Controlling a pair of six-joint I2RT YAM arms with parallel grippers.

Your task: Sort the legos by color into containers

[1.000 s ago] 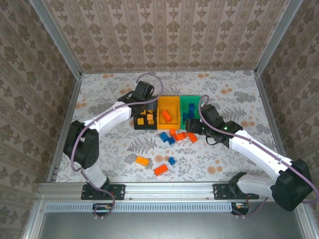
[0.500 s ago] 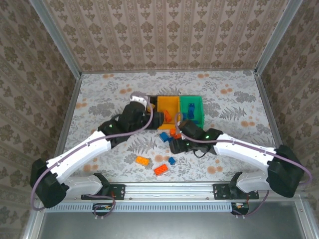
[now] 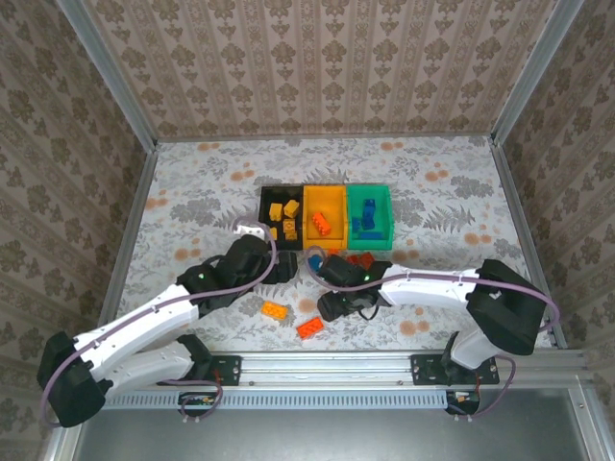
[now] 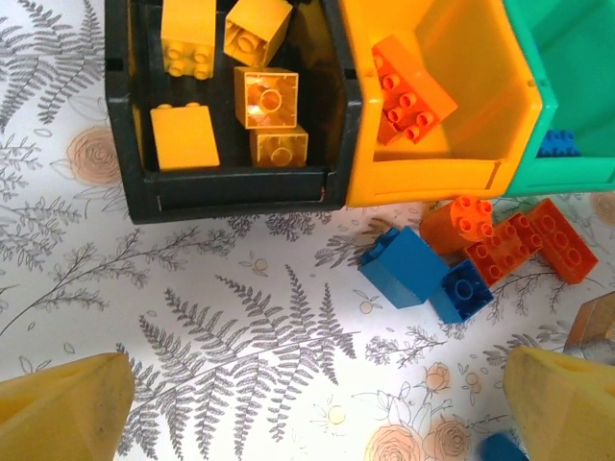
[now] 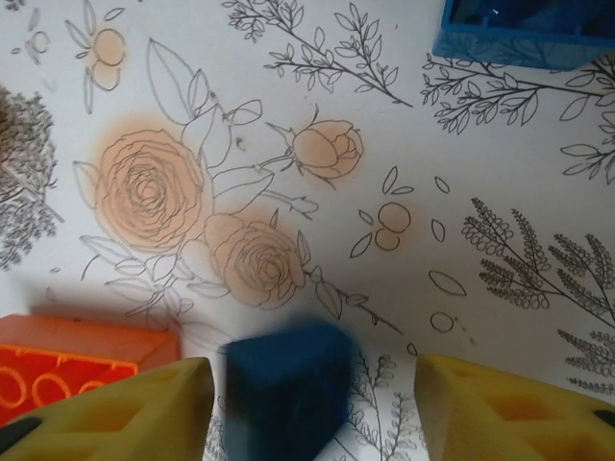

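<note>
My right gripper should close on the small blue brick [image 5: 288,389], which sits loose near one of its fingers, but first lower the open fingers around it [image 5: 293,427].
The containers stand in a row: black bin [image 3: 279,216] with yellow legos [image 4: 264,96], yellow-orange bin [image 3: 325,213] holding a red-orange brick [image 4: 411,89], green bin [image 3: 370,213] with blue ones. My left gripper [image 3: 284,270] [image 4: 317,423] hovers open over bare table just in front of the black bin. My right gripper [image 3: 332,305] [image 5: 307,413] is low over the table, open, its fingers either side of a small blue brick [image 5: 283,389]. That brick sits close to the left finger [image 5: 106,408], with a gap to the right one.
Loose blue legos [image 4: 404,264] and red-orange legos [image 4: 509,248] lie in front of the yellow-orange and green bins. A yellow-orange brick [image 3: 276,310] and a red-orange brick [image 3: 309,327] lie near the front rail. Another blue brick [image 5: 524,34] lies ahead of the right gripper.
My left arm drew back from the black bin toward the front and opened wide. My right arm swung from the green bin down to the blue brick near the front, its jaws narrowing.
</note>
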